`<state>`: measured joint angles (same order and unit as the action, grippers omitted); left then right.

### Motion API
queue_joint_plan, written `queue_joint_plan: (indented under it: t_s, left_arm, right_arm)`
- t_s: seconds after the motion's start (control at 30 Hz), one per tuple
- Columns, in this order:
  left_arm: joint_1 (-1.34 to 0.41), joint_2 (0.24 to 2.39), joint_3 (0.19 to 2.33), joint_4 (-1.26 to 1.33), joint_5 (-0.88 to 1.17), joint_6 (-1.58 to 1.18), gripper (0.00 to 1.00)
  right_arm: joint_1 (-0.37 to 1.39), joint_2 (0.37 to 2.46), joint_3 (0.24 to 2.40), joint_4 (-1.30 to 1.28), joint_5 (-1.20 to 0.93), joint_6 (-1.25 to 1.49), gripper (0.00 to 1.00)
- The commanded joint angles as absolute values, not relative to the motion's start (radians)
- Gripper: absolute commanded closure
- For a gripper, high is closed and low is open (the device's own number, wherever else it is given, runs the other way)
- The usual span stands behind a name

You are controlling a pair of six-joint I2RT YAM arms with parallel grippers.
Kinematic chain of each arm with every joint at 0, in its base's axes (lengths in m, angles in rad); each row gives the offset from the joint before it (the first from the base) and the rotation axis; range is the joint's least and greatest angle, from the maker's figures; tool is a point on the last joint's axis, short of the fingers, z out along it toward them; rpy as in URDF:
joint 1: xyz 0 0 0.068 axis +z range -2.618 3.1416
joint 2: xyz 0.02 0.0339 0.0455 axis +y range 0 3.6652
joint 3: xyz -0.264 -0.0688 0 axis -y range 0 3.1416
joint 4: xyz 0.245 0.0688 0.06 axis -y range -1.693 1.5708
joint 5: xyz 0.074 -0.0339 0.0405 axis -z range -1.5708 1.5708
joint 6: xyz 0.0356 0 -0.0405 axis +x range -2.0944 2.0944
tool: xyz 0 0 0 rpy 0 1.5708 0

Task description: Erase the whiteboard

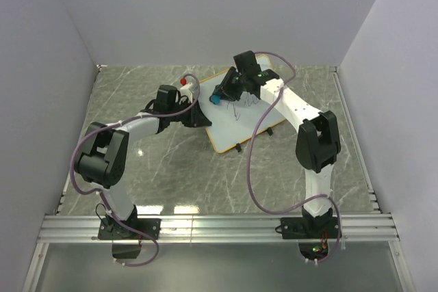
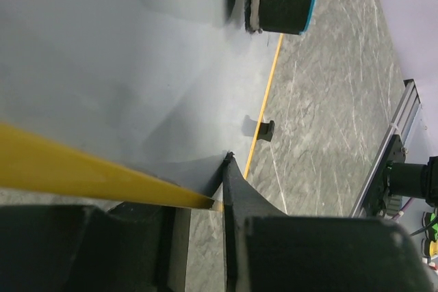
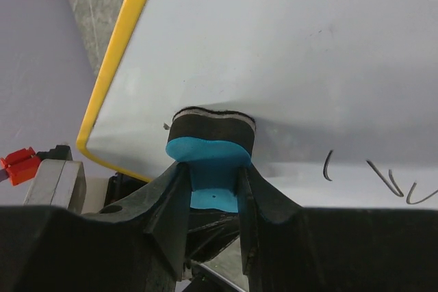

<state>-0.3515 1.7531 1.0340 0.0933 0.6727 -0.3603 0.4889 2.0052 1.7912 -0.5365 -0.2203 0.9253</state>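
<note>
I should sweep the eraser back over the black scribbles (image 1: pixel 237 111) with my right gripper, because the eraser is on clean surface (image 1: pixel 211 107) near the whiteboard's edge that my left gripper holds.
The whiteboard (image 1: pixel 248 120) lies on the table, white with a thin orange frame, and carries black scribbles (image 1: pixel 239 107) near its middle. My left gripper (image 1: pixel 199 116) is shut on the board's left edge; in the left wrist view (image 2: pixel 198 203) the yellow frame (image 2: pixel 82 176) runs between the fingers. My right gripper (image 1: pixel 223 94) is shut on a blue eraser (image 1: pixel 215 99) whose dark felt presses on the board's upper left part. In the right wrist view the eraser (image 3: pixel 209 162) sits on the white surface (image 3: pixel 287 46), with scribbles (image 3: pixel 383 179) to its right.
A red cable plug on my left arm's wrist camera is by the board's far left corner and shows in the right wrist view (image 3: pixel 19 166). A black foot (image 2: pixel 264 130) sticks out at the board's near edge. Grey walls enclose the marble table (image 1: pixel 137 94).
</note>
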Motion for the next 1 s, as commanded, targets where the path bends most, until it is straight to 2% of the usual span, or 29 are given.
queue_joint_plan:
  t_s: [0.0, 0.3, 0.47, 0.63, 0.97]
  left_arm:
    - [-0.39, 1.755, 0.986, 0.02, 0.494, -0.14, 1.0]
    - [-0.393, 1.753, 0.988, 0.021, 0.494, -0.138, 1.0]
    - [-0.394, 1.755, 0.989, 0.021, 0.491, -0.138, 1.0]
    - [-0.399, 1.752, 0.986, 0.017, 0.483, -0.132, 1.0]
    - [-0.419, 1.759, 0.986, 0.011, 0.465, -0.12, 1.0]
  right_arm:
    - [0.479, 2.02, 1.732, -0.538, -0.172, 0.924, 1.0]
    - [0.465, 1.899, 1.352, -0.517, -0.071, 0.887, 1.0]
    - [0.443, 1.873, 1.24, -0.486, -0.087, 0.9, 1.0]
    - [0.44, 1.896, 1.324, -0.518, -0.084, 0.891, 1.0]
    - [0.433, 1.974, 1.719, -0.52, -0.115, 0.903, 1.0]
